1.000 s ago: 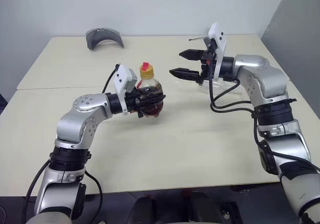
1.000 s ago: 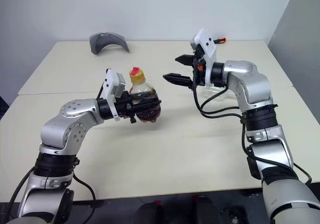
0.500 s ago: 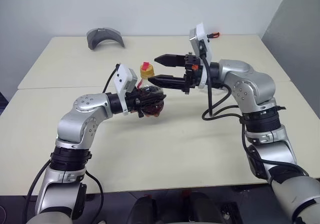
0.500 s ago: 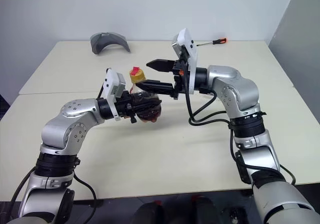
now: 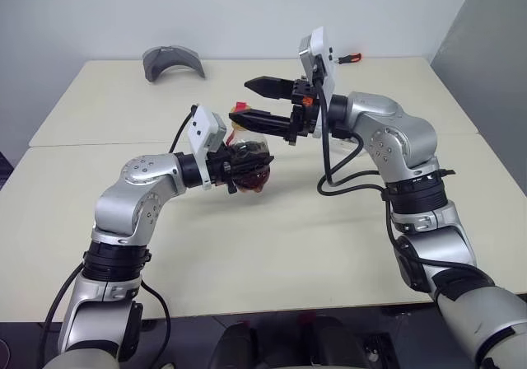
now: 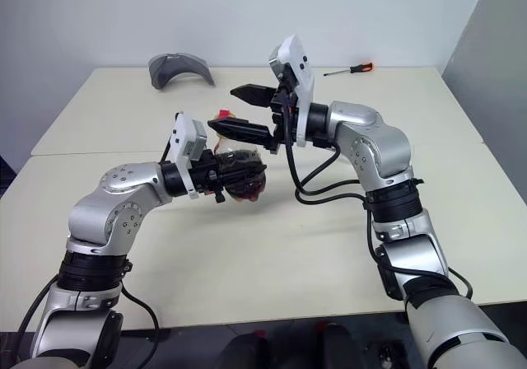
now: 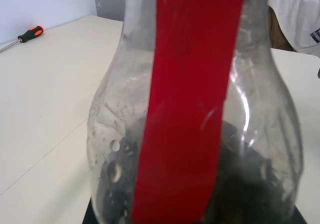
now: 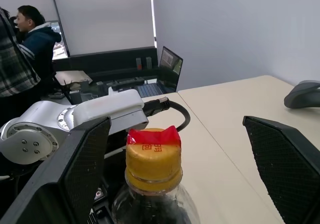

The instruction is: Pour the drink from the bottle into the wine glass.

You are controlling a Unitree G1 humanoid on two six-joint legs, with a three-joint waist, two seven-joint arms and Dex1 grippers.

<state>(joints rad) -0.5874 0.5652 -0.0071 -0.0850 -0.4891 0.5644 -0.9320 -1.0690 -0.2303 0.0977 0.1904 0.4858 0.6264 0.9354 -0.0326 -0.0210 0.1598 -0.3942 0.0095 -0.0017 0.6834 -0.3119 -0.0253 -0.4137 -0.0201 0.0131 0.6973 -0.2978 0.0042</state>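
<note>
My right gripper should close its open fingers around the cap (image 8: 154,159), turn it and lift it off before pouring, because the yellow-and-red cap closes the bottle's neck (image 8: 154,188).
My left gripper (image 5: 247,171) is shut on the bulbous body of the bottle (image 5: 249,147) and holds it upright above the table (image 5: 272,237). The dark drink (image 7: 240,184) lies in its lower half, behind a red strip. From the right, my right gripper (image 5: 249,102) reaches in level and stands open. One finger (image 8: 85,174) is on each side of the yellow-and-red cap (image 8: 152,154), apart from it. The wine glass is hidden.
A grey curved object (image 5: 171,60) lies at the far left of the table. An orange-handled screwdriver (image 6: 350,69) rests near the far edge. In the right wrist view, people (image 8: 30,29) and a desk with a laptop show beyond the table.
My right gripper has swung left, from well right of the bottle to either side of its cap, still open. The left gripper and bottle have stayed put.
</note>
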